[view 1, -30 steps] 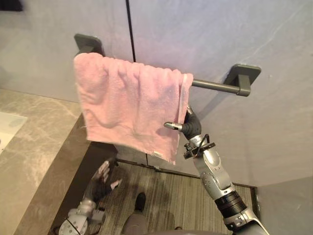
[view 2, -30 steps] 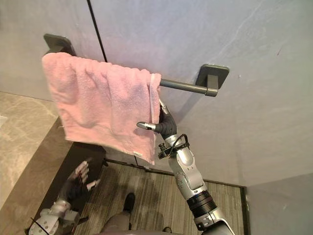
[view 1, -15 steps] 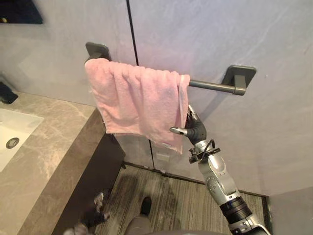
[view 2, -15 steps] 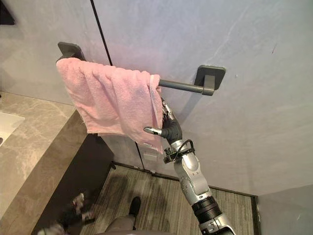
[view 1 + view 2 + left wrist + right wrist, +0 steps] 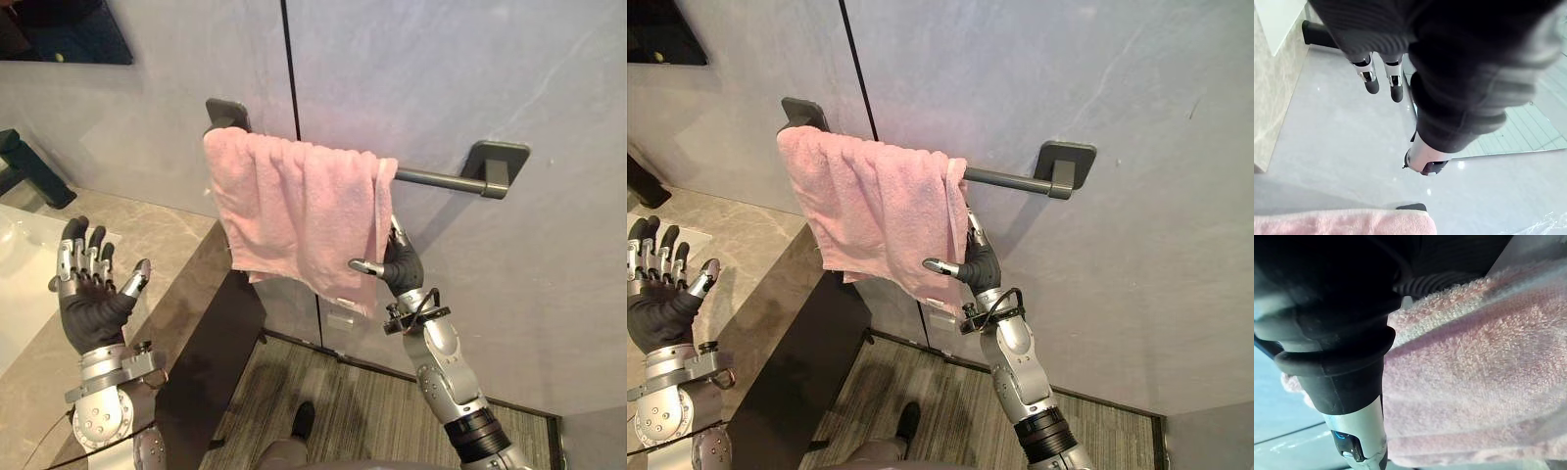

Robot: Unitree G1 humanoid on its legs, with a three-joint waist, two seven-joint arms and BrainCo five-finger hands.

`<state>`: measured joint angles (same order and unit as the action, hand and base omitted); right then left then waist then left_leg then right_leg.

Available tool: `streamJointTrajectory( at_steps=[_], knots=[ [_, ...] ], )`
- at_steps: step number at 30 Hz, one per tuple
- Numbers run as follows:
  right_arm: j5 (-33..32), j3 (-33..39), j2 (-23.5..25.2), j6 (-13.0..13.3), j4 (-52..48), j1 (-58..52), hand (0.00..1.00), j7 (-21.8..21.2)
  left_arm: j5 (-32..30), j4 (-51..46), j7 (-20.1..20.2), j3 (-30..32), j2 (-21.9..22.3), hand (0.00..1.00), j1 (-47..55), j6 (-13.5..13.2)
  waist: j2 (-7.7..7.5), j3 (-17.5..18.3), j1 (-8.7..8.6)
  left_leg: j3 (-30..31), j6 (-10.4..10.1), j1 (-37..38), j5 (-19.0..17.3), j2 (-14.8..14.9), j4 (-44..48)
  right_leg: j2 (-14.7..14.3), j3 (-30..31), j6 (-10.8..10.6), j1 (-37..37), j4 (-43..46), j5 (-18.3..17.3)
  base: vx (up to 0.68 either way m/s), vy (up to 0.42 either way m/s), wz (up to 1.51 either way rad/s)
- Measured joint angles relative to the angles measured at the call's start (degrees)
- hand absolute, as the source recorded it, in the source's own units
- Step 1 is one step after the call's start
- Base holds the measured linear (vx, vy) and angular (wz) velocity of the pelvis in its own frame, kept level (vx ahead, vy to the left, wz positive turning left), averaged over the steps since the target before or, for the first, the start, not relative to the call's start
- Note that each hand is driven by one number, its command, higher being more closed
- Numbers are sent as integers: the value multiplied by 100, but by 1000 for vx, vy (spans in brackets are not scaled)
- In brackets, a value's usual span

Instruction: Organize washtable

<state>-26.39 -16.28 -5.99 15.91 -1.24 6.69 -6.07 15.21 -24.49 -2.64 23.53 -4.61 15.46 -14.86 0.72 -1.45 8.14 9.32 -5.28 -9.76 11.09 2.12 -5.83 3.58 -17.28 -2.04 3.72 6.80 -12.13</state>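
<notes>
Loose ripples (image 5: 306, 155) gather the pink towel's top. The towel (image 5: 302, 217) will spread wider along the bar and go flat when the robot pulls the towel's edges apart.
A pink towel (image 5: 294, 215) hangs folded over a dark grey wall bar (image 5: 441, 179), bunched toward the bar's left end. My right hand (image 5: 402, 269) is at the towel's lower right edge. Its fingers point straight up along that edge and its thumb sticks out straight in front of the bottom corner. The right wrist view has the thumb (image 5: 1359, 431) lying beside the terry cloth (image 5: 1474, 372), not curled round it. My left hand (image 5: 90, 308) is raised over the counter, palm showing, fingers (image 5: 1371, 78) spread and holding nothing.
A beige marble counter (image 5: 167, 255) with a white basin (image 5: 20, 284) and a dark faucet (image 5: 29, 171) lies at the left, above a dark cabinet front (image 5: 211, 362). A mirror (image 5: 69, 29) hangs above it. Striped floor lies below the bar.
The camera has shifted, sliding the scene rightward. My left hand has risen from low by the floor to above the counter, open. My right hand stays at the towel's edge.
</notes>
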Motion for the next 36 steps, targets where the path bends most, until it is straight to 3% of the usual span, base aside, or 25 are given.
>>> streamJointTrajectory(
  at_steps=[3, 9, 15, 22, 24, 36],
  knots=[
    [-2, -18, 13, -46, 2, 2, 0, -1, -268, 0, -251, 36, -16, 0, -174, 7, -1, 0, -44, -32, 0, 0, 0, 3, -1, 5, 12, 0, -13, 11, 0, -40, 6, -3],
    [-8, -132, 94, -112, 58, 42, 0, -5, -391, 121, -279, 76, -306, 0, -473, 88, -4, 3, -112, -278, 0, -35, -1, 76, -2, 11, 225, -1, -218, 106, 2, -37, 4, -22],
    [-9, -329, 96, -118, 264, 115, 0, 14, -694, 825, -396, -190, -590, 0, -1138, 176, -17, 11, -136, -428, 0, -90, 0, 116, -2, 6, 364, 8, -372, 143, 12, -13, -7, -13],
    [-11, -441, 110, -119, 263, 320, 0, 58, -694, 1332, -389, -546, -785, 0, -1517, 325, -49, 22, -193, -503, -1, -184, 3, 174, 29, -34, 476, 30, -508, 143, 49, 8, -6, -7],
    [-13, -528, 111, -119, 263, 320, 0, 92, -695, 1481, -395, -614, -808, 0, -1604, 334, -49, 22, -287, -507, -6, -184, 6, 195, 28, -54, 487, 37, -515, 142, 53, -35, -22, -4],
    [-84, -678, 178, -117, 261, 552, 0, 112, -441, 2073, -384, -970, -1020, 0, -2172, 450, -83, 15, -321, -652, -9, -297, 6, 264, 27, -95, 636, 60, -705, 143, 104, -30, -3, -7]
  ],
)
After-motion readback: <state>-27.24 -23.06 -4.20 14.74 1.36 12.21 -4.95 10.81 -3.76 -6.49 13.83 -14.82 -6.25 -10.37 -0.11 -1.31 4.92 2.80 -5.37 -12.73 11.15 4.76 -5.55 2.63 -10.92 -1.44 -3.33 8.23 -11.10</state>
